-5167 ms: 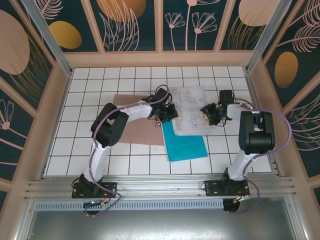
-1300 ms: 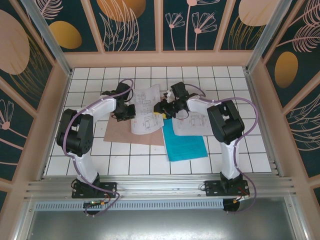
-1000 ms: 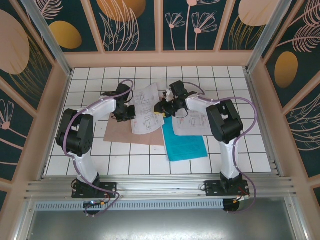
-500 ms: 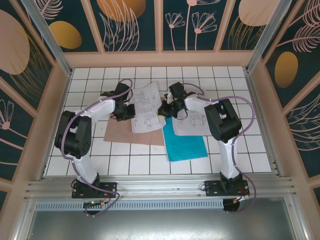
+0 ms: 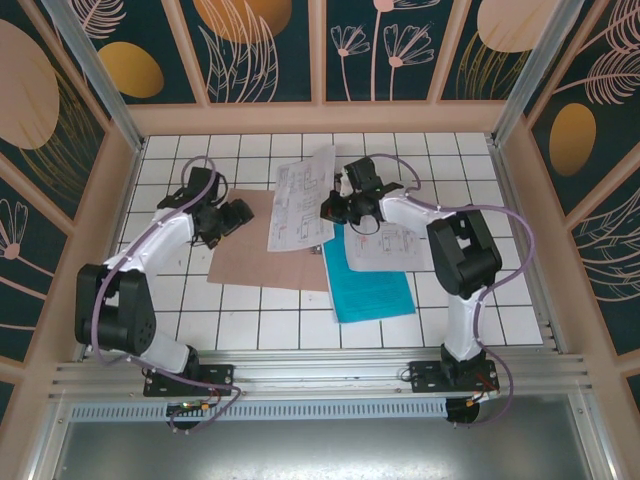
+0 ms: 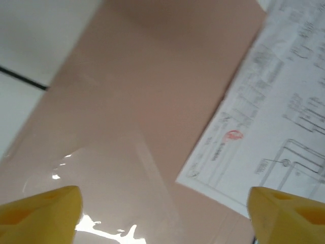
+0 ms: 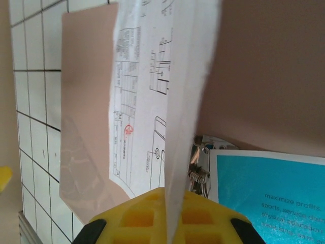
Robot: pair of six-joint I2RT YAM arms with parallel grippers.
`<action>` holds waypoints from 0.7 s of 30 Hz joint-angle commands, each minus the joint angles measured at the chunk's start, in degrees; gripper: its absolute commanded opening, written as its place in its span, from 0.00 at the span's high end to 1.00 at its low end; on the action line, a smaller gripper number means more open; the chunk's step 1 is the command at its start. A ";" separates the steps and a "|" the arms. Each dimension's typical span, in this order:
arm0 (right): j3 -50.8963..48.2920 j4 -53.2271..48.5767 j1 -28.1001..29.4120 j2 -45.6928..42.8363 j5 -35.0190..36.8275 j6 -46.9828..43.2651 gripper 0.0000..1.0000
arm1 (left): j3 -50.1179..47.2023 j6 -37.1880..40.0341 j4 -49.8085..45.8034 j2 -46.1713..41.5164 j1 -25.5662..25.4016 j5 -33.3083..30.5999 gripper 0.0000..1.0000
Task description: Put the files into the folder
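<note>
The white sheet's far end (image 5: 322,157) reaches beyond the folder's far edge, so next my right gripper pulls the sheet toward the folder's near edge (image 5: 252,280), clear of the clip.
The pinkish-brown folder (image 5: 250,258) lies flat left of centre. One white printed sheet (image 5: 303,197) of the files stands lifted over the folder's right part, and my right gripper (image 5: 335,210) is shut on its right edge. In the right wrist view the yellow fingers (image 7: 147,216) pinch that sheet (image 7: 147,91) edge-on above the folder (image 7: 254,76). My left gripper (image 5: 233,216) hovers open over the folder's left part, off the sheet. Its yellow fingertips (image 6: 40,213) stand wide apart above the folder (image 6: 142,101), and the sheet (image 6: 274,112) lies to the right.
A second white printed sheet (image 5: 388,245) lies right of centre, partly over the teal-blue sheet (image 5: 368,285). A metal clip (image 7: 200,157) sits at the folder's edge by the teal sheet (image 7: 269,183). Wooden walls bound the white tiled table (image 5: 180,290).
My left gripper has opened, let go of the white sheet's left edge and drawn back to the left. My right gripper has shut on the sheet's right edge and raised it.
</note>
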 commanded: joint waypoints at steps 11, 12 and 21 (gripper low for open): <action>-3.18 12.42 0.52 -6.46 2.46 -7.09 1.00 | -16.52 -20.22 5.64 -10.20 4.91 0.40 0.01; -3.36 12.86 0.52 -6.43 2.10 -7.63 1.00 | -17.74 -21.54 7.26 -10.76 5.01 0.98 0.01; -5.97 15.79 0.96 -6.89 -0.89 -11.73 1.00 | -22.21 -26.10 11.09 -10.90 6.23 1.32 0.01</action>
